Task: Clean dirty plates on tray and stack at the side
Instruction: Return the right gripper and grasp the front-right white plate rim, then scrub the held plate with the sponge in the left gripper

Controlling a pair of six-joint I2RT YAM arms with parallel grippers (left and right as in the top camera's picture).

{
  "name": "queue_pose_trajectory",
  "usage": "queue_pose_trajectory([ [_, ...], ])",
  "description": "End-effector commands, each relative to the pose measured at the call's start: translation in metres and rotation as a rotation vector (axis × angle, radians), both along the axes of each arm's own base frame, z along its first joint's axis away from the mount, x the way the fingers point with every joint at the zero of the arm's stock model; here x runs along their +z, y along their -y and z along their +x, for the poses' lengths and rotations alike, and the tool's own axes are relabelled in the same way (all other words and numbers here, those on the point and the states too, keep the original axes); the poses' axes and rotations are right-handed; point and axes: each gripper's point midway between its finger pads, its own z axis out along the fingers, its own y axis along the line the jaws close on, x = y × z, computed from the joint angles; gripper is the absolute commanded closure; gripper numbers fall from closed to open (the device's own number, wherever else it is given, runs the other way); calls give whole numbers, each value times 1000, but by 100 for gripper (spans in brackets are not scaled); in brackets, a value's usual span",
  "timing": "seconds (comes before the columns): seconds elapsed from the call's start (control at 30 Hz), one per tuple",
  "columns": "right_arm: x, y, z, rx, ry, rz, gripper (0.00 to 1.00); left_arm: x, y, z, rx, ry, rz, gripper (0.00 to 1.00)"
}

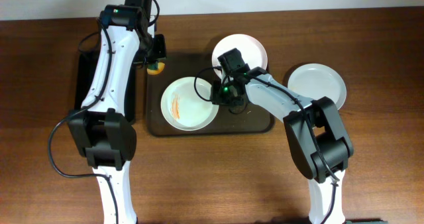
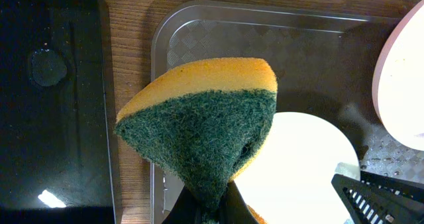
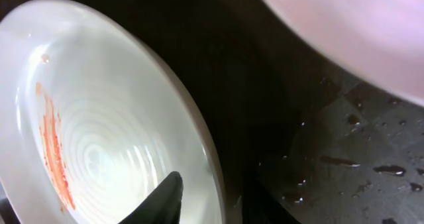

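Note:
The orange smear is still on the plate and the sponge is past the plate's rim, so my left gripper should lower the sponge onto the smear before stacking.
A white plate with an orange smear lies on the left half of the dark brown tray. My right gripper straddles its right rim, one finger inside and one outside, closing on it. The smear shows in the right wrist view. A second white plate sits at the tray's back edge. A third plate lies on the table to the right. My left gripper is shut on a folded yellow-and-green sponge, held above the tray's back left corner.
A smaller black tray lies on the table left of the brown tray, also in the left wrist view. Water drops lie on the brown tray's floor. Wood table surrounds everything.

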Motion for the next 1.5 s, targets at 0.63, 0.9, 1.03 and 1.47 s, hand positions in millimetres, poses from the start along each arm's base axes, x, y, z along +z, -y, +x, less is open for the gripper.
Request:
queue_pose_trajectory([
  [0.63, 0, -10, -3, -31, -64, 69, 96, -182, 37, -142, -280, -547, -50, 99],
  [0.9, 0, -10, -3, -29, -62, 68, 96, -194, -5, -83, -104, -326, 132, 99],
  [1.03, 0, -10, -3, -29, -62, 68, 96, -182, -54, -78, 177, -257, 431, 99],
  [1.47, -1, -9, -4, -12, -55, 64, 96, -182, 82, -98, -746, -235, -239, 100],
])
